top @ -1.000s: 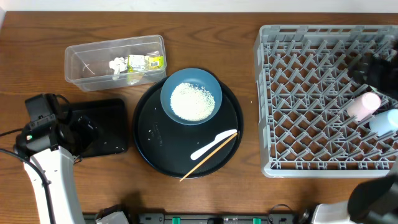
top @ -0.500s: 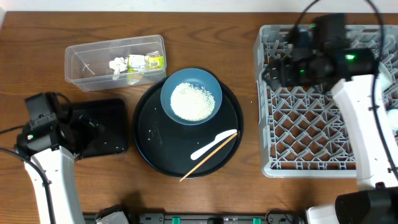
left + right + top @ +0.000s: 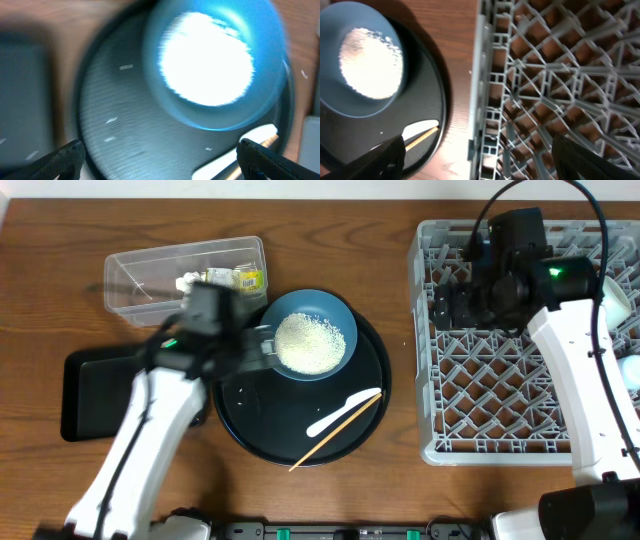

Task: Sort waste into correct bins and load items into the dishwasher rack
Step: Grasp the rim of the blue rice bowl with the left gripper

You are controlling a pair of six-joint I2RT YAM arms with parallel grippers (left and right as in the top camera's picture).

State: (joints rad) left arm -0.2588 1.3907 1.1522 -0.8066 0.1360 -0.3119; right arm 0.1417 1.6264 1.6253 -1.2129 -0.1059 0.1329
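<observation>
White rice [image 3: 309, 343] is in the dark-blue dish, so my left gripper should grab the dish's rim and pour the rice into the rectangular tray [image 3: 108, 390] before loading the dish.
The dark-blue dish [image 3: 335, 315] holds the heap of white rice [image 3: 308, 342] and sits on the back of a large round black tray [image 3: 250, 415]. My left gripper [image 3: 260, 348] is open and empty, hovering at the dish's left rim. Its wrist view is blurred and shows dish [image 3: 270, 75], rice [image 3: 205, 60] and open jaws [image 3: 162, 162]. The white knife [image 3: 340, 412] and chopstick [image 3: 335, 432] lie on the round tray's front. My right gripper [image 3: 445, 305] is open and empty over the left side of the grey rack [image 3: 500, 395]; the wrist view shows jaws [image 3: 485, 157] above the rack's rim [image 3: 480, 100].
The clear tub [image 3: 140, 280] at the back left holds the yellow-green wrapper [image 3: 240, 278] and white tissue [image 3: 187, 282]. The shallow black rectangular tray [image 3: 100, 392] lies left of the round tray. A pale-blue cup [image 3: 631, 370] shows at the rack's right edge.
My left arm has swung fast from over the black rectangular tray rightward to the dish. My right arm came from the right edge over the rack's left part, then barely moved.
</observation>
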